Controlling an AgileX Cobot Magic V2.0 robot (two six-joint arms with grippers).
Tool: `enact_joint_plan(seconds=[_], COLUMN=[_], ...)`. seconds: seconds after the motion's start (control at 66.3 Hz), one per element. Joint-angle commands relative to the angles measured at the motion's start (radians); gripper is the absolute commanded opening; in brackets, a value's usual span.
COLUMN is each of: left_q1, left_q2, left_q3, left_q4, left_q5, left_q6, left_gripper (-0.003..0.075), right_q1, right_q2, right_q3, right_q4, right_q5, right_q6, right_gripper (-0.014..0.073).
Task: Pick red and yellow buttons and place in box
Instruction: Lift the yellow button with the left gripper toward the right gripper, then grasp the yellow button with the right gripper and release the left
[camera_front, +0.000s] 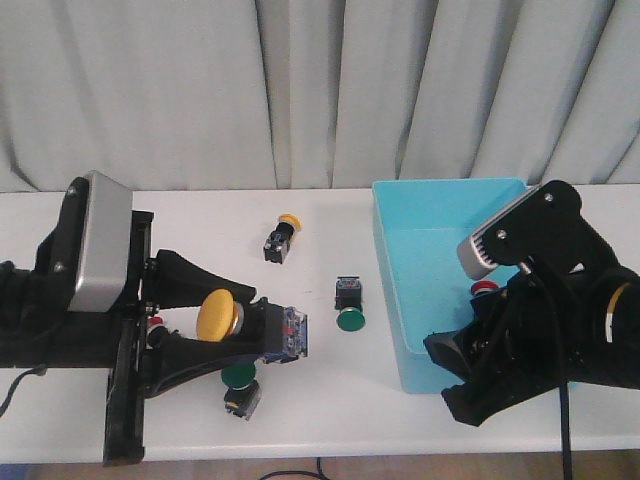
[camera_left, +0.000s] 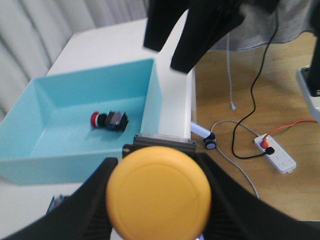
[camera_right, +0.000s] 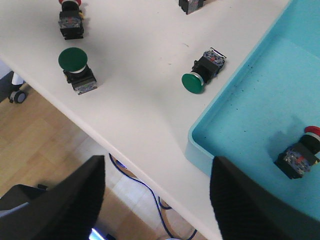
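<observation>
The robot's left gripper is holding the yellow button (camera_front: 215, 316) across the table from the box, so the robot's right gripper should grip the button's free base (camera_front: 290, 335) and bring the button over.
My left gripper (camera_front: 262, 330) is shut on a yellow button (camera_front: 220, 315), held sideways above the table left of the box. The button's cap (camera_left: 158, 192) fills the space between the fingers in the left wrist view. A second yellow button (camera_front: 283, 240) lies further back on the table. The turquoise box (camera_front: 440, 215) stands at the right with one red button (camera_front: 483, 289) lying inside (camera_left: 107, 120). Another red button (camera_right: 70, 17) sits near the left arm. My right gripper (camera_front: 460, 385) hangs open and holds nothing at the box's near left corner (camera_right: 200, 145).
Two green-capped buttons lie on the table: one (camera_front: 349, 305) beside the box's left wall, one (camera_front: 240, 385) under my left gripper. The table's front edge (camera_right: 130, 165) runs close below the right gripper. Grey curtains hang behind the table.
</observation>
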Motion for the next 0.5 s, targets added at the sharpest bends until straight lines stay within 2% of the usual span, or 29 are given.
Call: enact_joint_plan(seconds=[0.0, 0.121, 0.181, 0.483], left_q1=[-0.001, -0.001, -0.001, -0.001], left_q2=[-0.013, -0.013, -0.013, -0.013], left_q3=[-0.022, -0.022, -0.022, -0.022], left_q4=[-0.089, -0.082, -0.082, -0.082], left_q5=[0.04, 0.038, 0.038, 0.038], left_q6=[0.037, 0.037, 0.037, 0.037], left_gripper=[0.0135, 0.0135, 0.0135, 0.0135], right_q1=[0.001, 0.001, 0.001, 0.001], right_q2=[-0.003, 0.018, 0.046, 0.243], right_q3=[-0.027, -0.034, -0.051, -0.202], right_q4=[0.039, 0.126, 0.189, 0.432], right_q5=[-0.049, -0.033, -0.016, 0.027], right_q6=[-0.106, -0.328, -0.47, -0.984], right_gripper=[0.0539, 0.0601, 0.0598, 0.0558])
